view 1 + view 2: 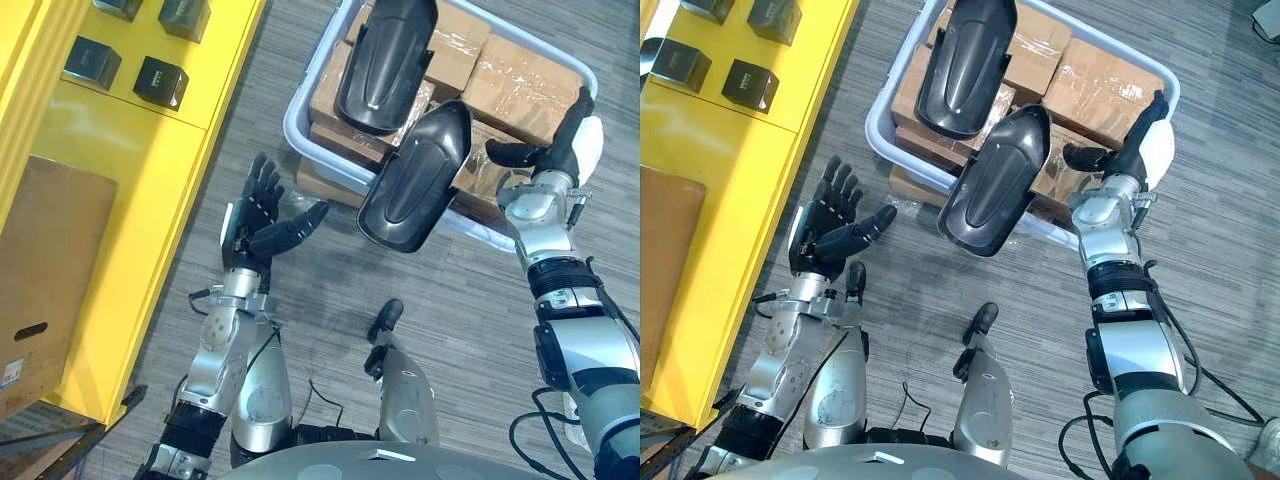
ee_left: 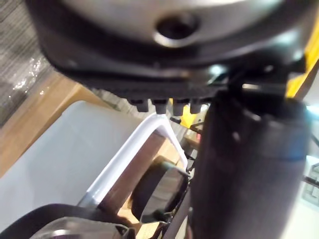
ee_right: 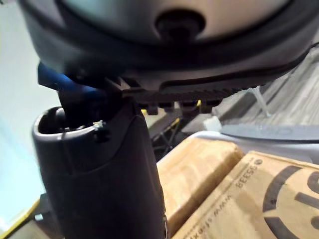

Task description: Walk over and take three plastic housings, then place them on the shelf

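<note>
I expect the near housing to come free by itself when I lift it, because it lies next to the far housing with their edges barely meeting.
Two glossy black plastic housings lie on cardboard boxes inside a white tub. The far housing rests toward the back. The near housing lies tilted, its lower end hanging over the tub's front rim. My right hand is open over the boxes at the tub's right side, with its thumb pointing toward the near housing and a small gap between them. My left hand is open, fingers spread, above the floor just left of the tub and holds nothing.
A yellow shelf runs along the left, carrying several small black boxes and a brown cardboard box. The tub's taped cardboard boxes stand stacked. Grey striped floor lies between the shelf and the tub.
</note>
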Controlling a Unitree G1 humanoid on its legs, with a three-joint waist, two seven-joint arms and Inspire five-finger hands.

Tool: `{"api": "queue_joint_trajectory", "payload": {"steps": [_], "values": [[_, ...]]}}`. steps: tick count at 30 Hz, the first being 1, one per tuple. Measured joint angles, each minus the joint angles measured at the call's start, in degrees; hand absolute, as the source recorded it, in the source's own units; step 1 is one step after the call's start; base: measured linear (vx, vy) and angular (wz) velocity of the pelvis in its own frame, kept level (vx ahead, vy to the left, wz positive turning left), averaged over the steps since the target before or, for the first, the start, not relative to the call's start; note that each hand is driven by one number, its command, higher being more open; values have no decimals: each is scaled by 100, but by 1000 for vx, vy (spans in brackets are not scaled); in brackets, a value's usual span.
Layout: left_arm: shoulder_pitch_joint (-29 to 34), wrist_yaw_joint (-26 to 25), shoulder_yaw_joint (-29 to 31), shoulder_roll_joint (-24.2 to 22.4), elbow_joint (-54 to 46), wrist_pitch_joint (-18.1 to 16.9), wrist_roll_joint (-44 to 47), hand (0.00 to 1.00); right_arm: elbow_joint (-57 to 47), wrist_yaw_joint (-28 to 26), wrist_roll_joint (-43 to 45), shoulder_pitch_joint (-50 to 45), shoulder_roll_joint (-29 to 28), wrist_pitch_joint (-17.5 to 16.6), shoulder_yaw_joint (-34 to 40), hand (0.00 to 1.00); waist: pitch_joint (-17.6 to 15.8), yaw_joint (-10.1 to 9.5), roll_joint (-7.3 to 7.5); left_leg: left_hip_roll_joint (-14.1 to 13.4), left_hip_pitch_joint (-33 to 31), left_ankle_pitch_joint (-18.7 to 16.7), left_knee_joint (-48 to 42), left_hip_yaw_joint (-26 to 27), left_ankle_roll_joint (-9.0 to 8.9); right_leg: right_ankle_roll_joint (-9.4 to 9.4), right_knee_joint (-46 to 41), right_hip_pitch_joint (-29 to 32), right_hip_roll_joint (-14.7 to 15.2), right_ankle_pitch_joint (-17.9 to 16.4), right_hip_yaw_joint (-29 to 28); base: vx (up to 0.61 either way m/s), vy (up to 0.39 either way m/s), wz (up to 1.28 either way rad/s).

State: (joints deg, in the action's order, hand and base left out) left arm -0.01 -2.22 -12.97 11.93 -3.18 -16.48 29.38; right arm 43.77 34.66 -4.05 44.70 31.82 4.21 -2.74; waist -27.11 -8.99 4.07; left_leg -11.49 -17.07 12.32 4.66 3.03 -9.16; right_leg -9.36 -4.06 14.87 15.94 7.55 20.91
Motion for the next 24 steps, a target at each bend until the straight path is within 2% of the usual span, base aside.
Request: {"api": "queue_joint_trajectory", "payload": {"steps": [5,8,11,13,16,18,19,21,24], "values": [[52,64,18,13,-180,19,211,100,-316,19,-1,-246,-1,2,143,100,-2,-6,6,-2,98,7,6,41,1,-3,0,-76,0,-41,-49,-19,-33,-3],[110,-268,39,5,-188,86,213,100,-506,54,-2,-483,-19,2,240,100,4,-13,20,-5,191,7,8,40,1,-8,1,-171,-4,-73,-51,-4,-25,1],[366,-829,367,-112,-117,375,550,100,-1084,201,-2,-903,-118,4,596,100,-7,-13,65,-5,222,8,9,31,1,-15,2,-217,-4,-92,-42,0,-22,1],[564,-969,573,-175,-13,526,676,100,-1320,239,-2,-1105,-226,11,782,100,-12,-13,103,-5,265,7,9,20,1,-32,4,-277,-4,-107,-27,12,-16,6],[1088,-981,910,-348,75,761,933,100,-2246,280,-6,-1781,-496,-38,1127,100,1,-22,137,1,366,1,13,-100,-10,-29,1,-473,-2,-149,102,26,-34,19],[1357,-949,961,-431,64,812,967,100,-3005,223,-25,-2242,-687,-354,1129,100,12,-31,146,4,407,-21,17,-127,-19,-30,-1,-549,2,-209,151,8,-27,12],[1503,-913,959,-519,61,818,942,100,-3591,95,-270,-2558,-858,-704,1075,100,17,-27,151,1,411,-29,17,-155,-18,-22,-10,-576,1,-240,188,-5,-21,9],[1631,-866,986,-628,61,822,909,100,-4051,-62,-619,-2883,-1021,-1084,923,100,77,-32,191,0,434,-63,18,-168,2,-9,-33,-599,2,-259,199,-6,-13,4],[1715,-861,1001,-704,61,853,820,100,-4436,-114,-879,-3319,-1372,-1331,737,100,368,-32,345,-7,460,-94,18,-170,-25,-9,-55,-610,2,-298,202,8,-11,0]]}}
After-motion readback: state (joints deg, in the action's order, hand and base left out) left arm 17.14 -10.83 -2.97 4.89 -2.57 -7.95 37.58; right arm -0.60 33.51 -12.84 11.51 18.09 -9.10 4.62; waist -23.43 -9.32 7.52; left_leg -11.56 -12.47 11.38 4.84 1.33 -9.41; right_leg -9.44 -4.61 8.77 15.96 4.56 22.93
